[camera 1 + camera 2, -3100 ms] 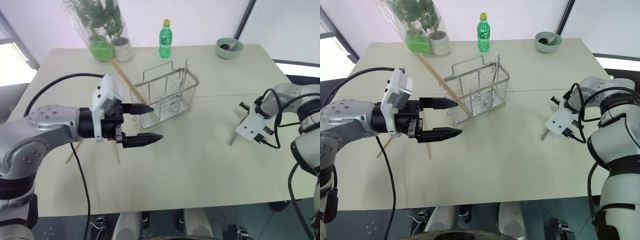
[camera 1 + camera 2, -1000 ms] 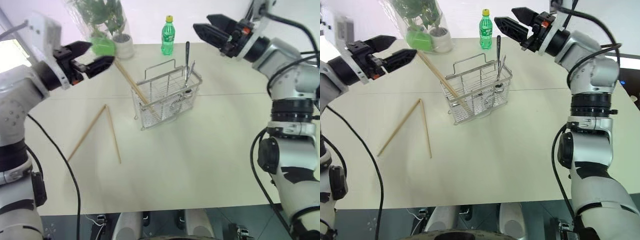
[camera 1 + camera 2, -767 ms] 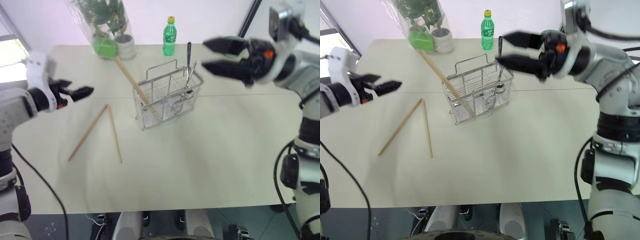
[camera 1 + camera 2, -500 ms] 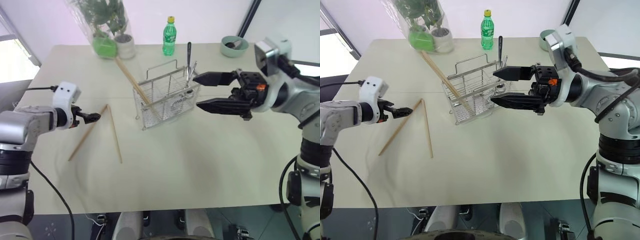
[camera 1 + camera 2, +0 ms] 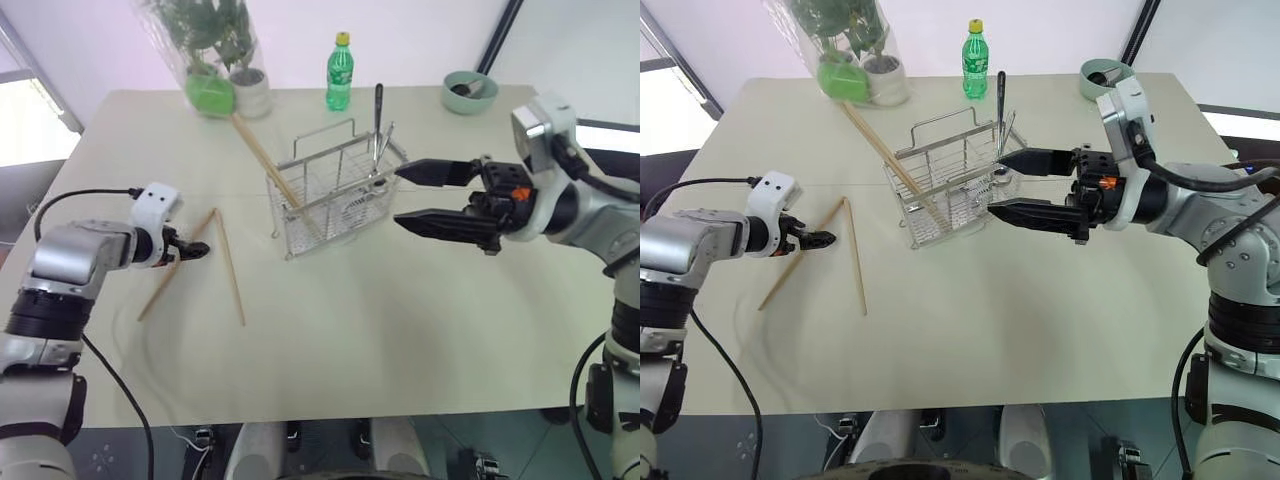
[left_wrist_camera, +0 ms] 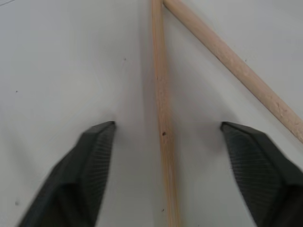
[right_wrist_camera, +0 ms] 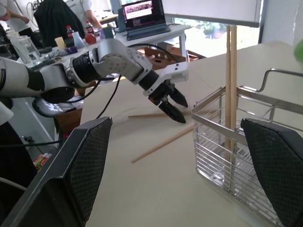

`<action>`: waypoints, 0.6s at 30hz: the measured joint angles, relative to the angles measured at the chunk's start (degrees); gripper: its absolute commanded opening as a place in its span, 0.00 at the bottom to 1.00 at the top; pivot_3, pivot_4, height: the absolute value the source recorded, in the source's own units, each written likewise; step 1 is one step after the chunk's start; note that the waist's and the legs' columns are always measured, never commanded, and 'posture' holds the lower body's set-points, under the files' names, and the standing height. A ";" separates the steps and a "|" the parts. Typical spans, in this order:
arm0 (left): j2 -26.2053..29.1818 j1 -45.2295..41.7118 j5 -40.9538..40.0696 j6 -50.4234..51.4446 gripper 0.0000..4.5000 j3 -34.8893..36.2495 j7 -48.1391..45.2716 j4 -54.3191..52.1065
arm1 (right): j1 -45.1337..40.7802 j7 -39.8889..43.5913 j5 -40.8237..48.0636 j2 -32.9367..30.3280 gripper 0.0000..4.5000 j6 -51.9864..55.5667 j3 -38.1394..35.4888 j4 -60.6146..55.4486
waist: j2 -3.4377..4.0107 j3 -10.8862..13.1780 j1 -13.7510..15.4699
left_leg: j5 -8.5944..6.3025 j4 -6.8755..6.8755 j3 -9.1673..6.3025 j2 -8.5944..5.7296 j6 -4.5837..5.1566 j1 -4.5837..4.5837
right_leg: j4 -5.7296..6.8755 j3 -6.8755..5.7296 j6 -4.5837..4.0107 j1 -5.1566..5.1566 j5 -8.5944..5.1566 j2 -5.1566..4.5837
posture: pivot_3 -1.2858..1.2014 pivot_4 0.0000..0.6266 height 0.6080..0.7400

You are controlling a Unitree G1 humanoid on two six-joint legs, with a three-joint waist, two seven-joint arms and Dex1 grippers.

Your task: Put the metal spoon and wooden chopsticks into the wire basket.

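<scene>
The loose chopsticks meet only at their far tips (image 5: 215, 212), so the slanting chopstick (image 5: 161, 290) will come away alone when I lift it.
The wire basket (image 5: 335, 195) stands mid-table. The metal spoon (image 5: 1007, 128) is upright in its far right corner beside a dark upright handle. Two wooden chopsticks (image 7: 230, 71) lean out of the basket's left end. Another two lie on the table as an upside-down V: one (image 5: 160, 292) slants toward the front left, the other (image 5: 230, 270) runs toward the front. My left gripper (image 5: 195, 250) is low at the slanting stick, open, its fingers (image 6: 90, 156) either side of that stick (image 6: 161, 118) without touching it. My right gripper (image 5: 400, 197) hovers open just right of the basket.
A green bottle (image 5: 339, 72), a wrapped plant (image 5: 210, 60) and a pale green bowl (image 5: 469, 92) holding a dark utensil stand along the table's far edge. The right wrist view shows people and a laptop desk (image 7: 142, 19) beyond the table.
My left gripper has dropped from up near the basket to the loose slanting chopstick, and its fingers have narrowed. My right gripper has come from above the table's far edge, by the green bottle, to the basket's right side, and stayed open.
</scene>
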 measured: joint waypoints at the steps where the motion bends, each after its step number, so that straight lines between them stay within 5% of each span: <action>1: -0.46 -0.45 0.60 -0.62 0.38 0.04 0.00 0.99 | 0.00 -0.25 0.02 -0.02 1.00 -0.06 -0.01 0.01 | 0.00 0.00 -0.02 | 0.00 -0.01 0.00 0.00 0.00 0.04 | -0.02 0.00 0.00 0.02 0.00 0.00 | 0.52 0.24 0.58; 4: -1.30 -1.50 1.81 -1.39 0.02 0.32 0.08 2.88 | 0.04 -0.57 0.03 -0.13 1.00 -0.21 -0.01 0.00 | 0.00 0.00 -0.09 | -0.01 -0.01 0.00 0.00 0.02 0.02 | -0.03 0.00 0.00 0.05 0.00 -0.01 | 0.52 0.24 0.58; 12: -3.58 -2.36 3.20 -2.98 0.01 4.28 2.41 6.68 | 0.08 -1.08 0.03 -0.17 1.00 -1.02 -0.01 0.00 | 0.00 0.00 -0.17 | -0.01 -0.01 0.00 0.00 0.02 -0.01 | -0.02 -0.01 0.01 0.04 0.01 -0.01 | 0.52 0.24 0.58; 18: -9.81 -4.84 3.29 -10.92 0.01 18.23 14.58 11.04 | 0.88 -1.85 0.13 -0.21 1.00 -1.12 -0.06 0.04 | -0.11 0.06 0.25 | 0.01 0.11 -0.09 0.00 0.02 -0.34 | 0.00 -0.13 0.30 -0.17 0.17 -0.01 | 0.52 0.24 0.58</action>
